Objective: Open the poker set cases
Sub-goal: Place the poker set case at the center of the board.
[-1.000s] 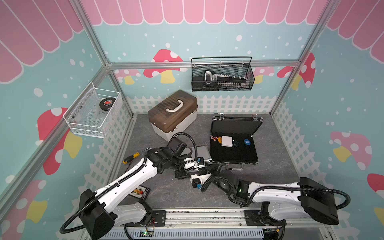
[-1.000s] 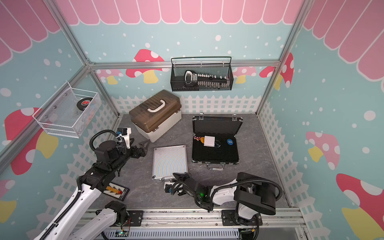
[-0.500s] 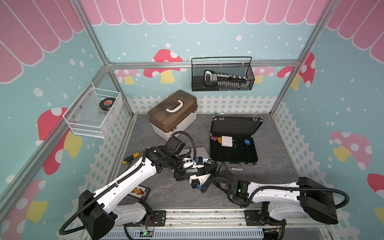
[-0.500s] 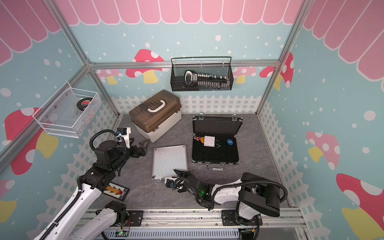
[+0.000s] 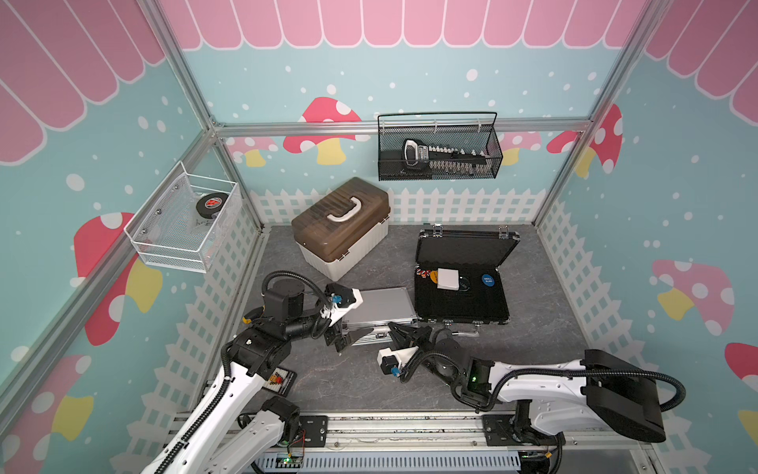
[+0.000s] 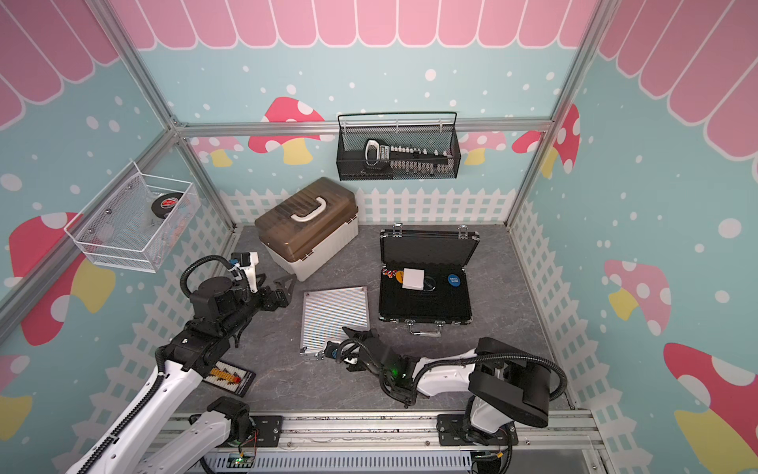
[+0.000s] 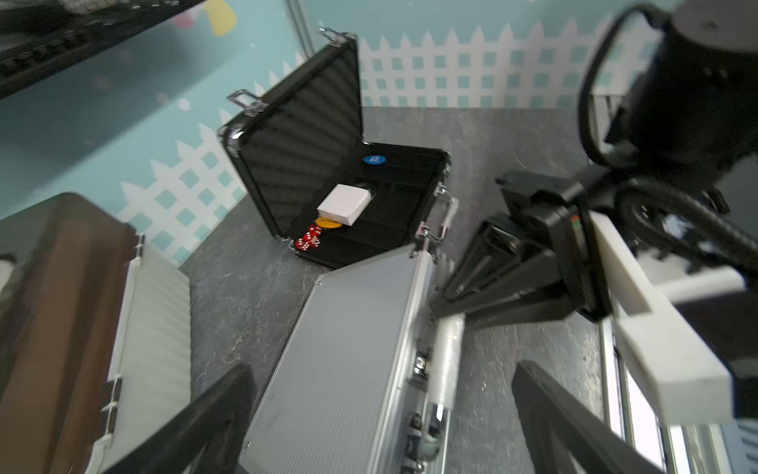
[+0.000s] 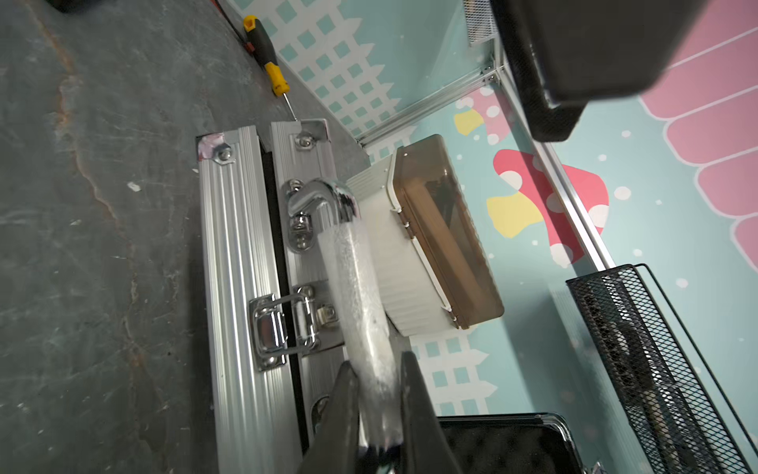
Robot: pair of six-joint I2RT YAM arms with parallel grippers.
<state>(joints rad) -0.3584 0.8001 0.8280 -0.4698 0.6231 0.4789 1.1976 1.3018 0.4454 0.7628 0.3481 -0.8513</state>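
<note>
I should lower the silver case and lift its lid by its front corners, because both halves of the silver case tip together with my right gripper on the silver case's handle.
The silver poker set case sits tilted mid-floor with its front edge raised, also seen in the left wrist view. My right gripper is shut on its film-wrapped handle at the front edge. A chrome latch sits beside the handle, and a thin dark seam shows between the case halves. My left gripper stands open, its fingers spread wide over the case's front corner. The black poker set case stands open to the right with its lid upright, holding dice, chips and a white card box.
A cream box with a brown lid stands behind the silver case. A yellow-and-black screwdriver lies by the left fence. A black wire basket and a white one hang on the walls. A small black-framed pixel picture lies front left.
My left gripper's jaws have spread wide open beside the silver case's front edge. The right gripper has kept its hold on the handle.
</note>
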